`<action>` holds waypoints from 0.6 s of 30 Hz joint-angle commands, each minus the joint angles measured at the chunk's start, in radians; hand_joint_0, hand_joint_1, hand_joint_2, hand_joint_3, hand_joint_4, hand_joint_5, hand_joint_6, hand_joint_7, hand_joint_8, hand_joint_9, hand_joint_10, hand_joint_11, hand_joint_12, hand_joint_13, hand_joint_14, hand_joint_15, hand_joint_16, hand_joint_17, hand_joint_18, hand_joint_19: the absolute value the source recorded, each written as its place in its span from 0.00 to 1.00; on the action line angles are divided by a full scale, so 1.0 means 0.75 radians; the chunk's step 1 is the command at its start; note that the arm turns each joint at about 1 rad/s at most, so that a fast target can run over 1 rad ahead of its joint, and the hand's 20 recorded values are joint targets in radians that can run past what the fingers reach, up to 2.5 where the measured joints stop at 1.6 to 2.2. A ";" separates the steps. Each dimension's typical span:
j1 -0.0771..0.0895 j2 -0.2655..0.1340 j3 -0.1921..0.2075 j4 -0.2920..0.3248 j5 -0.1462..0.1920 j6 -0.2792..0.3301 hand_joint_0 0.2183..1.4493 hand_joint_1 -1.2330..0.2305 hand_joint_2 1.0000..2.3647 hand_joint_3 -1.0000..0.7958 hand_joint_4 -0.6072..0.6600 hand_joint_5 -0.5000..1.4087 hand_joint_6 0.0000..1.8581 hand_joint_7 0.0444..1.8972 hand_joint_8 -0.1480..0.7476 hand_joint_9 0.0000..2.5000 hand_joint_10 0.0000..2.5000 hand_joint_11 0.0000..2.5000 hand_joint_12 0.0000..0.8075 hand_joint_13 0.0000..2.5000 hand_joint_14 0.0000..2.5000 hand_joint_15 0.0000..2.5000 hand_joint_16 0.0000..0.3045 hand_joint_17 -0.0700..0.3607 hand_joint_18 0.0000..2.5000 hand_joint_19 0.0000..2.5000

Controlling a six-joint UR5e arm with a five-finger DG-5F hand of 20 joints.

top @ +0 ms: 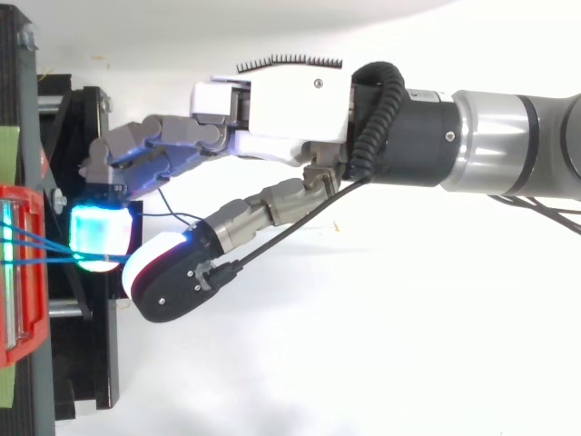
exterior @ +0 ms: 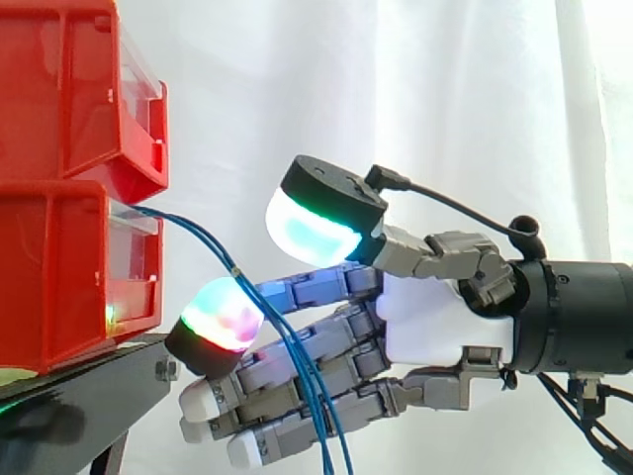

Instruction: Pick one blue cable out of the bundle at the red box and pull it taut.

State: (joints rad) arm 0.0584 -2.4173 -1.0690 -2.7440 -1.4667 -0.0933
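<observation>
The hanging blue cables (exterior: 287,332) have gaps (exterior: 331,427) between them, so I expect the other cables to drop back toward the red box when I pull one away.
Several thin blue cables (exterior: 210,237) come out of the lower red bin (exterior: 59,267), arc to the right and hang down across the front of my hand (exterior: 445,327). The hand reaches toward the bin with fairly straight fingers, one glowing fingertip (exterior: 223,315) close to the bin's front. The thumb pad (exterior: 309,233) is raised above the fingers, with a wide gap between them. From above, the cables (top: 59,250) run from the bin (top: 18,272) to the glowing fingertip (top: 98,232). The hand (top: 290,109) is open; nothing is pinched.
A second red bin (exterior: 59,89) is stacked on the lower one. Both stand on a black stand (exterior: 89,381) whose edge lies just left of the fingertips. A white curtain hangs behind. The arm comes in from the right.
</observation>
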 commanded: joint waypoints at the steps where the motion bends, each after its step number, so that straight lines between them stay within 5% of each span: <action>1: 0.000 0.000 0.028 -0.037 -0.002 0.000 0.30 0.36 0.00 0.30 0.69 0.21 0.27 0.61 0.58 0.27 0.00 0.07 0.45 0.13 0.00 0.03 0.17 0.44 0.12 0.08; 7: 0.000 0.002 0.047 -0.076 -0.004 0.000 0.32 0.34 0.01 0.35 0.65 0.21 0.29 0.61 0.58 0.27 0.00 0.08 0.45 0.13 0.00 0.02 0.17 0.44 0.13 0.08; 18: 0.002 0.000 0.053 -0.076 0.002 -0.002 0.32 0.33 0.01 0.41 0.63 0.18 0.43 0.40 0.57 0.27 0.00 0.09 0.46 0.13 0.00 0.03 0.17 0.44 0.13 0.08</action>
State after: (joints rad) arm 0.0593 -2.4173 -1.0312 -2.8010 -1.4684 -0.0937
